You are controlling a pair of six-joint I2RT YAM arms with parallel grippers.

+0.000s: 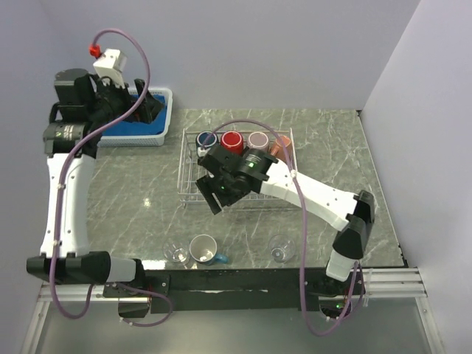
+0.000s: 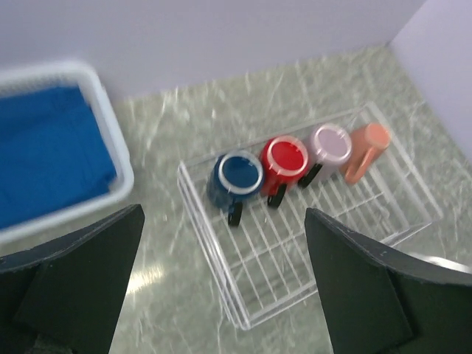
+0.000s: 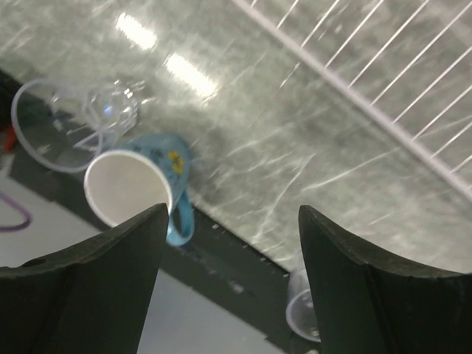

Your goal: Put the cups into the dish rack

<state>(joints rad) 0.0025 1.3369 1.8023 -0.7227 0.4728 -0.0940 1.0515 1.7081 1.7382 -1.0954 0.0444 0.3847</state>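
Observation:
The light blue mug stands with its opening up [image 1: 203, 248], unlike the cups in the rack. My right gripper should therefore lift the mug's rim [image 1: 202, 237] and hold out the mug's base to my left gripper.
The white wire dish rack [image 1: 182, 166] holds a navy cup [image 1: 206, 139], a red cup [image 1: 232, 141], a mauve cup [image 1: 258, 140] and a salmon cup [image 1: 282, 144] in a row along its far side. Near the table's front edge stand a light blue mug [image 1: 204, 249] and two clear glass cups [image 1: 175, 255] [image 1: 282, 248]. My right gripper [image 1: 221, 193] hangs open over the rack's near left corner, holding nothing. In the right wrist view the light blue mug [image 3: 140, 181] shows past the fingers. My left gripper [image 1: 150, 105] is raised and open at the back left, holding nothing.
A white basket [image 1: 133, 140] with blue cloth sits at the back left, under the left arm. Walls close in the back and the right side. The black front edge of the table runs just in front of the glasses.

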